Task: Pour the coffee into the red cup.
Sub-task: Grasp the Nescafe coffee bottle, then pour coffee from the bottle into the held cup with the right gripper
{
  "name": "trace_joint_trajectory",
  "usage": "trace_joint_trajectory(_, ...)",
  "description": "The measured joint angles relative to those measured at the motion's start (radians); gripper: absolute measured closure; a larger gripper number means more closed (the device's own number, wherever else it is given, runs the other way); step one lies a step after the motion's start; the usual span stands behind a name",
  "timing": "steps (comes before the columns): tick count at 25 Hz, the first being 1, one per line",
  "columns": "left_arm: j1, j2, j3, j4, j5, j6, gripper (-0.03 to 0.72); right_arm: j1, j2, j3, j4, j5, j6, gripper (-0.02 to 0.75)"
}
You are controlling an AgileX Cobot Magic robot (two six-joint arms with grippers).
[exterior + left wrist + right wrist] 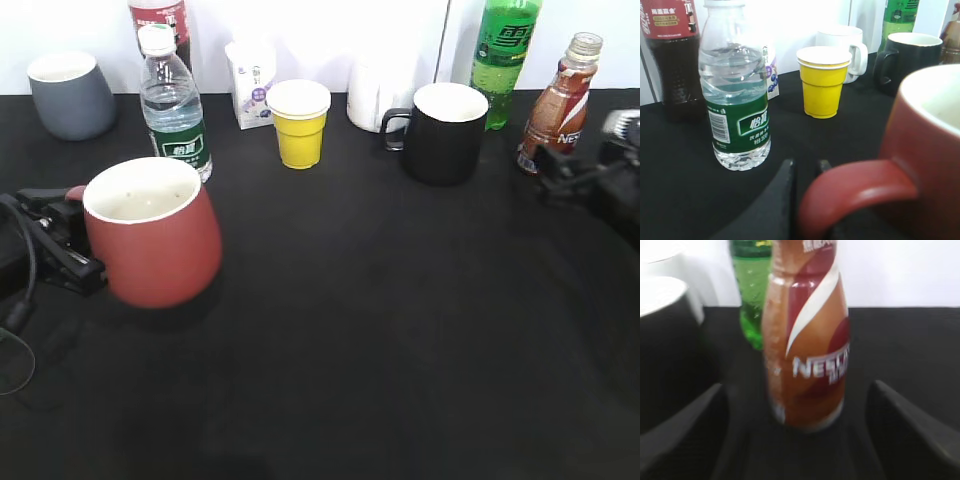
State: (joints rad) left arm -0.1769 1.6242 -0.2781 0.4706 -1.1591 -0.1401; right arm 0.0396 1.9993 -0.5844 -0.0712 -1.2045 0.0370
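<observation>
My gripper will tip the coffee bottle (559, 107), and dark coffee will flow out in a thin stream because the bottle has an open, clear rim (585, 44) at its top.
The coffee bottle (560, 105), curvy with a brown-red-white label, stands at the back right. In the right wrist view it (807, 350) stands upright just ahead of the open jaws. My right gripper (557, 176) (797, 387) is open, with its fingertips still short of the bottle. The red cup (155, 245) is held up off the table at the left with an off-white, empty-looking inside. In the left wrist view (930, 150) its handle lies in my left gripper (68, 215) (807, 170), which is shut on it.
A water bottle (175, 105) (735, 100) stands just behind the red cup. Along the back are a grey cup (70, 95), a yellow cup (298, 125), a white mug (375, 95), a black mug (445, 130) and a green soda bottle (505, 55).
</observation>
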Motion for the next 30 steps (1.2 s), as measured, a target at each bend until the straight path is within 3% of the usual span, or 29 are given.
trace_joint_trajectory(12,0.0,0.0,0.0,0.0,0.0,0.0,0.607,0.0,0.232,-0.351,-0.003,0.072,0.02,0.09)
trace_joint_trajectory(16,0.0,0.001,0.0,0.0,0.0,0.0,0.607,0.0,0.248,-0.36,-0.014,0.076,0.026,0.2)
trace_joint_trajectory(25,0.0,0.001,0.0,0.002,0.0,0.0,0.608,0.0,0.247,-0.358,-0.015,0.07,0.026,0.203)
trace_joint_trajectory(30,0.0,0.001,0.0,0.013,0.0,0.0,0.608,0.0,0.054,-0.164,-0.014,0.039,0.002,0.204)
